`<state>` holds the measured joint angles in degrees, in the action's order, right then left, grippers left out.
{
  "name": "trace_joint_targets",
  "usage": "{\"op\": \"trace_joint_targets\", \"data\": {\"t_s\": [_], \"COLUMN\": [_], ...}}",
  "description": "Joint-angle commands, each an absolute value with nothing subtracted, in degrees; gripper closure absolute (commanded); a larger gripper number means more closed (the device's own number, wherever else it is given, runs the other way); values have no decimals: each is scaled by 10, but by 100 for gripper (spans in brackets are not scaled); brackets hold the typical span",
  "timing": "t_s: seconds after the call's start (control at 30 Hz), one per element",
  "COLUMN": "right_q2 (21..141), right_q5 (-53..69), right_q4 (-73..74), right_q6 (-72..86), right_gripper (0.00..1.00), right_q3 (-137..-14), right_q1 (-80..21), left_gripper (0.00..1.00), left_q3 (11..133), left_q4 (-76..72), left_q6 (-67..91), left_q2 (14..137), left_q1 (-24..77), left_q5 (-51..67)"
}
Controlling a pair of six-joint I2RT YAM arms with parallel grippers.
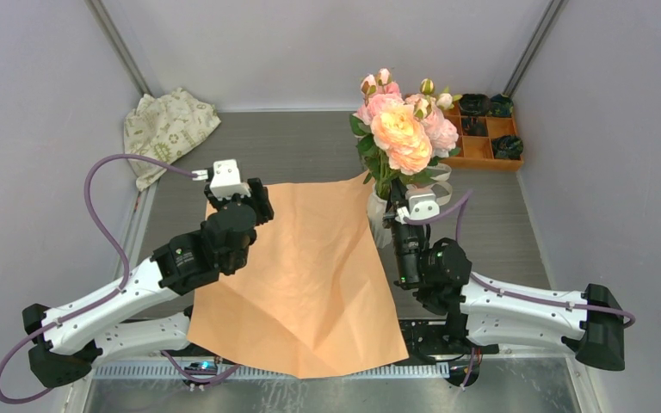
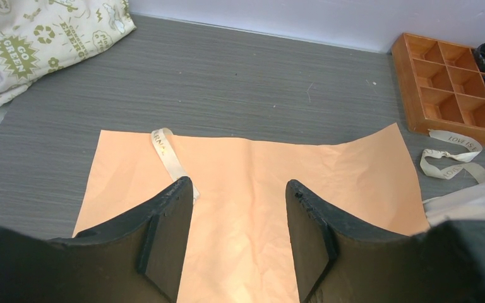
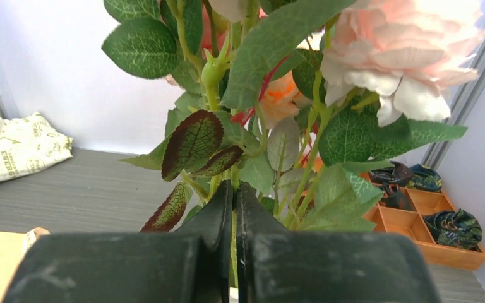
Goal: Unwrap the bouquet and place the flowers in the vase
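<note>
The flowers stand upright, their stems (image 1: 384, 183) going into the white vase (image 1: 379, 220), so my right gripper should keep lowering them until they sit deep, then let go there.
The bouquet is unwrapped: its orange paper (image 1: 301, 275) lies flat on the table. The flowers (image 1: 404, 129), pink and peach with green leaves, stand upright, and their stems run down into the white vase (image 1: 377, 217) at the paper's right edge. My right gripper (image 1: 398, 217) is shut on a green stem (image 3: 234, 189) just above the vase. Leaves fill the right wrist view. Over the paper's far left part, my left gripper (image 2: 239, 184) hangs open and holds nothing. One cream ribbon (image 2: 167, 154) lies on the paper by its left finger, another ribbon (image 2: 451, 154) near the tray.
A cream patterned cloth (image 1: 168, 129) lies bunched in the back left corner. At the back right stands an orange compartment tray (image 1: 486, 151) with dark items in some cells. Grey walls close in both sides and the back.
</note>
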<state>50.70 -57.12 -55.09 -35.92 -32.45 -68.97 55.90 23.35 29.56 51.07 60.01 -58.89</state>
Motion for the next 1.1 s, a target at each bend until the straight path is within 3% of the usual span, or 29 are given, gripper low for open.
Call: {"op": "trace_joint_targets", "data": {"t_s": [0.0,0.8,1.07], "right_q2": [497,504,521], "right_q5": [-599,-648,-651], "right_q4": [-517,-358,-346], "right_q6": [-303,-138,-124], "right_gripper": [99,99,82], "right_q3": [-315,-276,-283], "right_q1": [-687,-682,-681], "left_gripper": [44,44,44], "left_q3": [564,558,554], "left_q4": [203,201,202], "left_q6": [303,309,311], "left_q2": [509,512,508], "left_q1": [602,602,602], "left_q5": [-599,-593,-595]}}
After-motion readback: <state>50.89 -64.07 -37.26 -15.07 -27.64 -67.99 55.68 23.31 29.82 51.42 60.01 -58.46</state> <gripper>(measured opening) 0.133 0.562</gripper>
